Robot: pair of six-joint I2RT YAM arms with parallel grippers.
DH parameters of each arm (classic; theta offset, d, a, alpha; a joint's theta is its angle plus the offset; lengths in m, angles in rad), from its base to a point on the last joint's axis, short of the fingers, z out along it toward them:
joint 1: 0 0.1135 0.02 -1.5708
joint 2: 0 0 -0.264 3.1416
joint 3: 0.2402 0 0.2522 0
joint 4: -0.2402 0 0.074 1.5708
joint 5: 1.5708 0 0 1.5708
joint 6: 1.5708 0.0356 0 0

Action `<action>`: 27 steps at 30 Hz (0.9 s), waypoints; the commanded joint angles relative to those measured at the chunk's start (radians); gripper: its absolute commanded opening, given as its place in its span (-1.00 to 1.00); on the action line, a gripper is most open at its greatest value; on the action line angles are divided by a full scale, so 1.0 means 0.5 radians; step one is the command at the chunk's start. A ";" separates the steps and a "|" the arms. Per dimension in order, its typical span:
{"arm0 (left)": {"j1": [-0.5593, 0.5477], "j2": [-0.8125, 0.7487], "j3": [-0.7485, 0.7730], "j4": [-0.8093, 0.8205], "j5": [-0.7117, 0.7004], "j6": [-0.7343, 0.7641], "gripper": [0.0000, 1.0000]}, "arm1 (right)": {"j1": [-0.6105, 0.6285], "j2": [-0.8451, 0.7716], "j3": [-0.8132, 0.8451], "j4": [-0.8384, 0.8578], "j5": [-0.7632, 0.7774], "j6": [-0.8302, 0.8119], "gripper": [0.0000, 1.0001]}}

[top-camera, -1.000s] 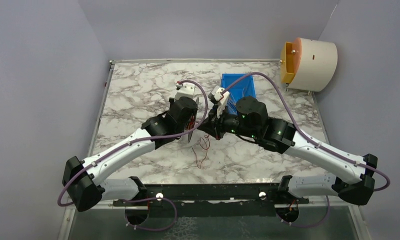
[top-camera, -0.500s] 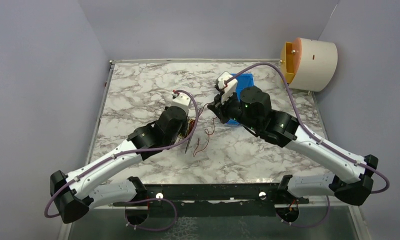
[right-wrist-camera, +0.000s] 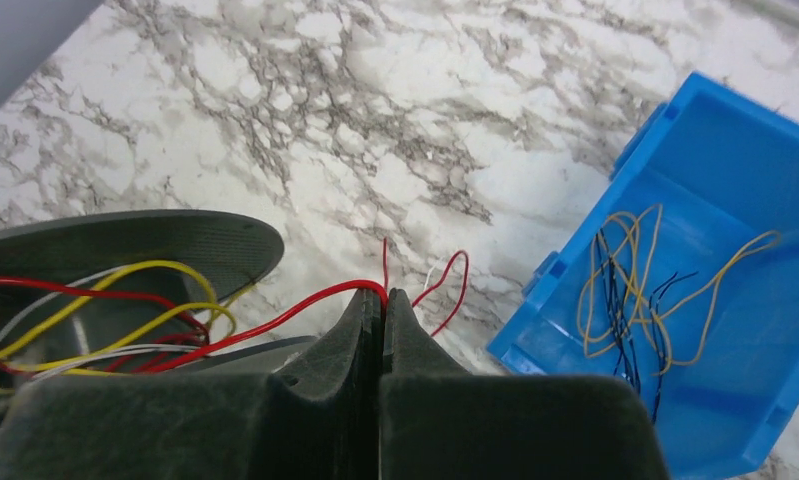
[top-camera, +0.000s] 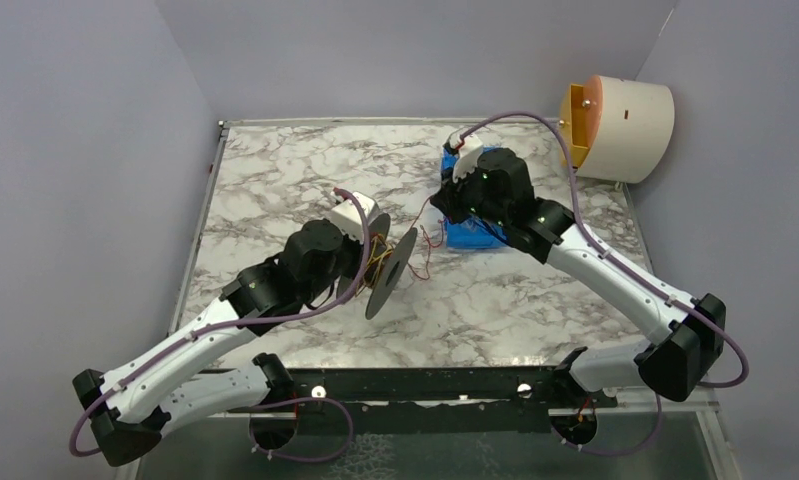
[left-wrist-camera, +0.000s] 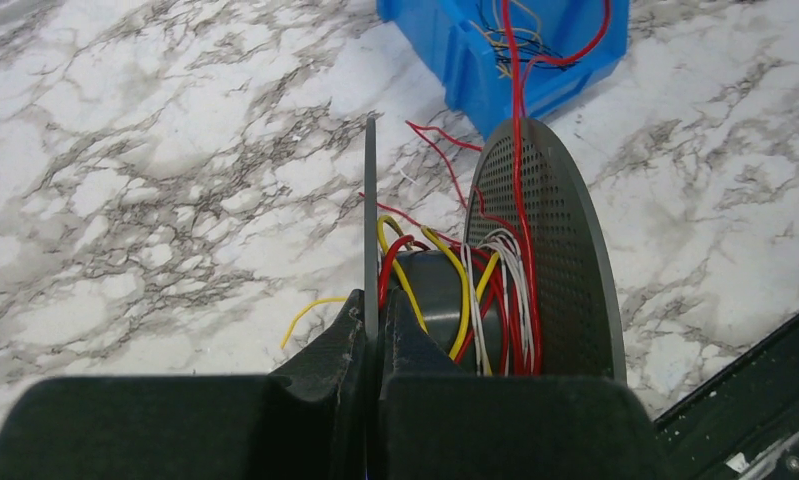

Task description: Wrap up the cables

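The red cable comes from the middle of the spool inside the perforated disc, so my right gripper should continue to move it toward the spool and let it go beside the perforated disc.
A black spool with two perforated discs is held up on edge above mid table by my left gripper. Red, yellow and white cables are wound loosely round its hub. My left gripper is shut on the spool's near disc. My right gripper is shut on a red cable that runs taut from the spool; its free end curls over the marble. In the top view the right gripper sits over the blue bin's near left corner, right of the spool.
A blue bin holds several loose yellow and dark wires. A white and orange drum stands off the table's far right corner. A black rail runs along the near edge.
My left arm has pulled back toward the near left with the spool, turning its disc into view. My right gripper has moved away to the far right, drawing the red cable out.
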 commanded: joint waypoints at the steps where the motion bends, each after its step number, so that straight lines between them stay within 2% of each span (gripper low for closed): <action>1: -0.009 -0.130 0.159 -0.044 0.297 0.026 -1.00 | -0.102 0.021 -0.174 0.245 -0.155 0.112 -0.99; 8: -0.010 -0.211 0.362 -0.050 0.519 -0.057 -1.00 | -0.133 -0.003 -0.485 0.448 -0.326 0.232 -0.98; 16: -0.008 -0.208 0.601 -0.046 0.609 -0.116 -1.00 | -0.140 -0.048 -0.818 0.800 -0.629 0.401 -0.94; 19: -0.009 -0.199 0.666 -0.037 0.641 -0.153 -1.00 | -0.138 -0.068 -0.927 0.944 -0.716 0.466 -0.82; 27: -0.008 -0.182 0.808 -0.019 0.741 -0.197 -1.00 | -0.138 -0.151 -1.067 1.134 -0.767 0.516 -0.33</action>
